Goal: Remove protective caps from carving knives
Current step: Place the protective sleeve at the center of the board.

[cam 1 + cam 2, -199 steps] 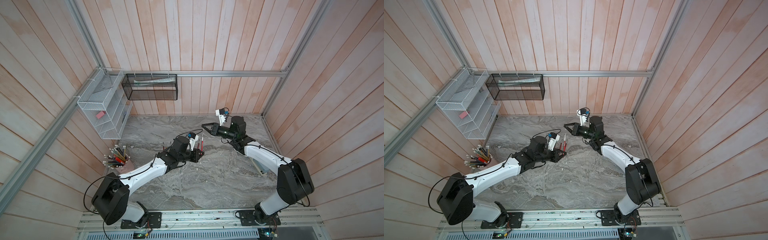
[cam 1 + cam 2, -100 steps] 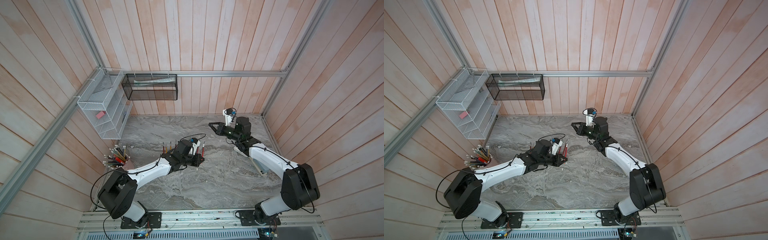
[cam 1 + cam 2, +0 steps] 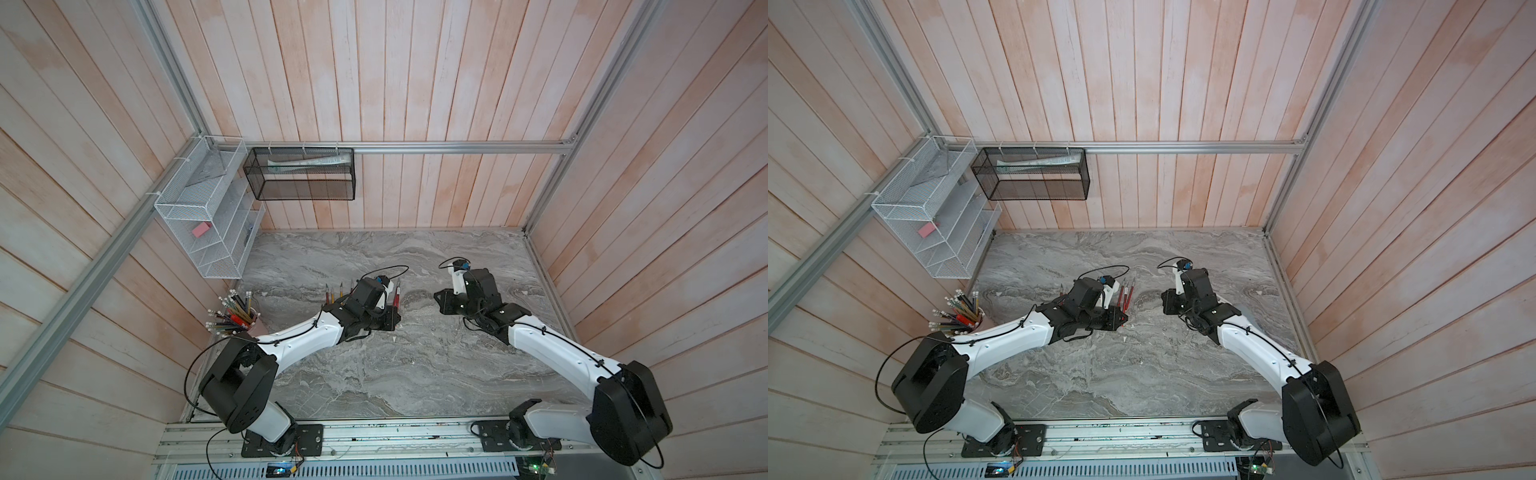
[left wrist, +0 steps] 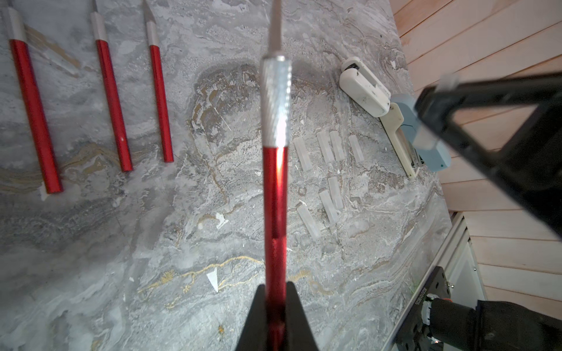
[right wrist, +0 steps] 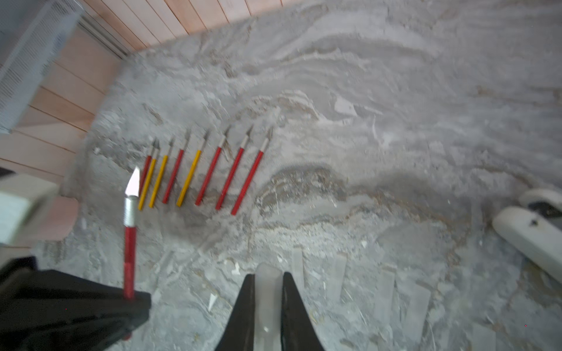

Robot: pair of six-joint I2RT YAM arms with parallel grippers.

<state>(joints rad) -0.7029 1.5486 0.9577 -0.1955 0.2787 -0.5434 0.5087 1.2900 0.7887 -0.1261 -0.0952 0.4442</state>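
Note:
The protective cap (image 5: pixel 268 286) is clear of the knife's blade and points like the loose caps, so the robot's right gripper should keep lowering it and then let it go among them.
My left gripper (image 4: pixel 275 291) is shut on the red handle of a carving knife (image 4: pixel 275 197). The right wrist view shows this knife (image 5: pixel 129 243) with its blade bare. My right gripper (image 5: pixel 267 281) is shut on a whitish translucent protective cap (image 5: pixel 267 270), held clear of the knife. In both top views the left gripper (image 3: pixel 392 320) and right gripper (image 3: pixel 440 301) hover apart over the table's middle. Several red and yellow knives (image 5: pixel 200 170) lie in a row with bare tips. Several loose caps (image 4: pixel 331 152) lie on the marble near the right gripper.
A cup of pencils (image 3: pixel 237 316) stands at the table's left edge. On the walls hang a white mesh rack (image 3: pixel 199 224) and a black mesh basket (image 3: pixel 303 174). A white and blue tool (image 4: pixel 365 88) lies near the right wall, beyond the loose caps.
The two grippers have drawn apart sideways. The right one has moved right and toward the front with the cap. The left one has shifted toward the front with the knife.

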